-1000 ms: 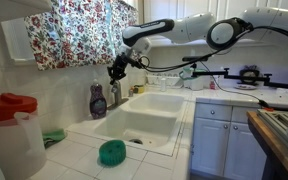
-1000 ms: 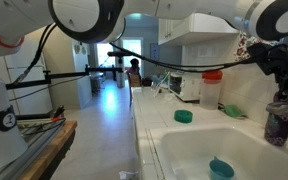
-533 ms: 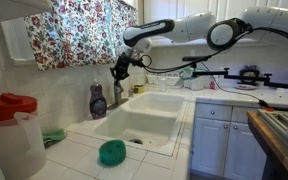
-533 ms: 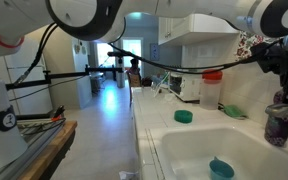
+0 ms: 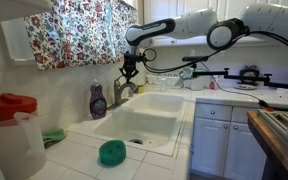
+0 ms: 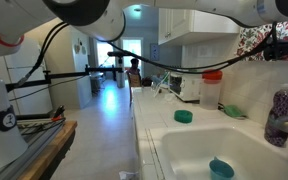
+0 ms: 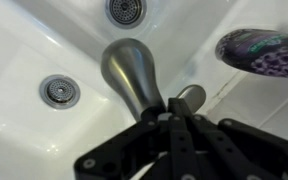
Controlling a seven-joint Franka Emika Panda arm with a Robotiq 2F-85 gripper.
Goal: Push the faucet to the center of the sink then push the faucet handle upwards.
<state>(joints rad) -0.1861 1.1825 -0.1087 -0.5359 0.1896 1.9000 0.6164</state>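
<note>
The faucet's spout (image 7: 130,70) points between the two drains. My gripper should lift away and move around next to the faucet handle before it pushes the faucet handle up.
The grey faucet (image 5: 121,92) stands at the back rim of the white double sink (image 5: 156,128). In the wrist view its spout (image 7: 131,68) reaches out between the two drains, and the short faucet handle (image 7: 190,98) shows just behind it. My gripper (image 5: 130,68) hangs directly above the faucet's base. Its black fingers are pressed together, with the gripper (image 7: 173,119) between spout and handle and nothing held. I cannot tell whether the fingertips touch the faucet.
A purple soap bottle (image 5: 98,100) stands right beside the faucet, also close in the wrist view (image 7: 260,48). A green round sponge (image 5: 111,152) and a red-lidded container (image 5: 8,128) sit on the near counter. A floral curtain (image 5: 79,28) hangs above.
The gripper has moved along the back wall, from beside the soap bottle to over the faucet. It stayed shut. In the other exterior view it slid out past the right edge.
</note>
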